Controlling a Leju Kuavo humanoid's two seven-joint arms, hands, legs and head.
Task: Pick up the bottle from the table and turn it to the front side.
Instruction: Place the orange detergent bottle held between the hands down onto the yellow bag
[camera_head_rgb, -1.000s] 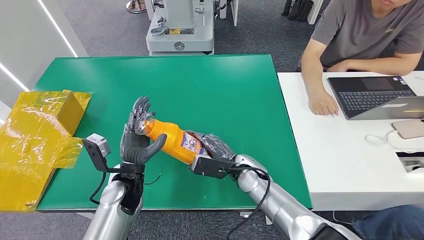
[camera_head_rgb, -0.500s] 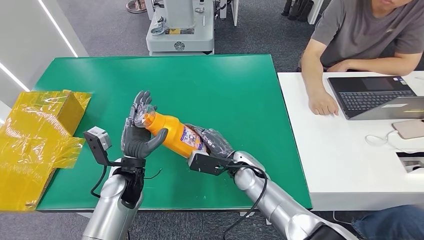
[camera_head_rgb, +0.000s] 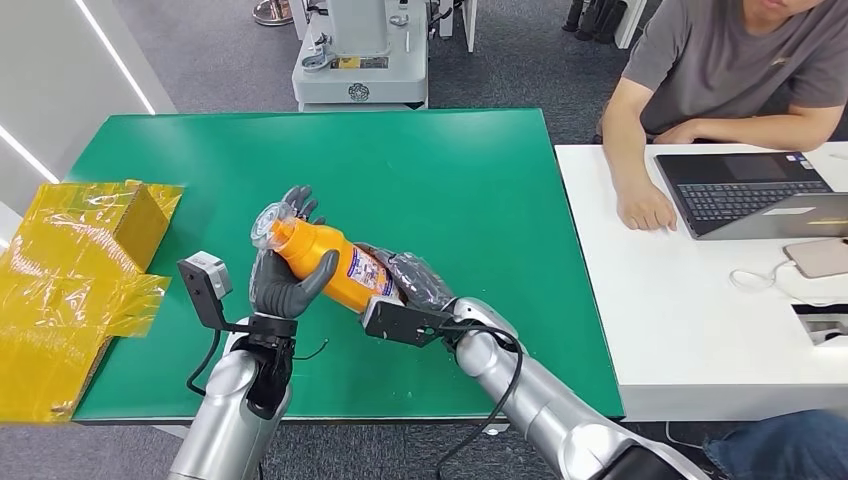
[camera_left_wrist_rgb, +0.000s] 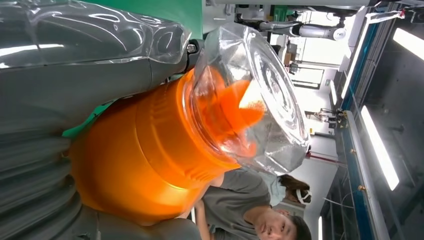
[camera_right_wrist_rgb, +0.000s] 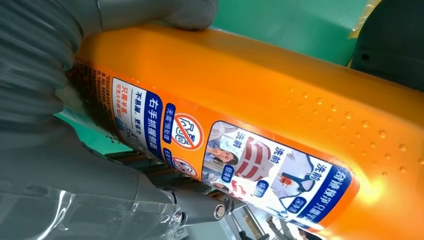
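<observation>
I expect the clear cap to stay on when I move the orange bottle sideways, since the clear cap's rim (camera_left_wrist_rgb: 201, 131) rests close against the bottle's orange collar.
An orange bottle (camera_head_rgb: 335, 265) with a clear cap (camera_head_rgb: 268, 222) is held tilted above the green table (camera_head_rgb: 470, 180), cap end up and to the left. My right hand (camera_head_rgb: 415, 280) grips its lower, labelled part. My left hand (camera_head_rgb: 280, 275) cups the neck end: the thumb lies across the front, the fingers stand spread behind the cap. In the left wrist view the bottle (camera_left_wrist_rgb: 145, 155) rests against the left hand (camera_left_wrist_rgb: 75, 65), with the cap (camera_left_wrist_rgb: 260, 95) past it. The right wrist view has the bottle's label (camera_right_wrist_rgb: 260, 170) facing the camera, wrapped by the right hand (camera_right_wrist_rgb: 50, 150).
A yellow film-wrapped box (camera_head_rgb: 90, 230) lies at the table's left edge. A person (camera_head_rgb: 720, 70) sits at a white table (camera_head_rgb: 680, 320) on the right with a laptop (camera_head_rgb: 760, 190). A grey machine base (camera_head_rgb: 360, 60) stands beyond the far edge.
My right hand has raised the bottle and pushed it left, so the cap end sits higher and deeper in my left hand. The left thumb now lies across the bottle.
</observation>
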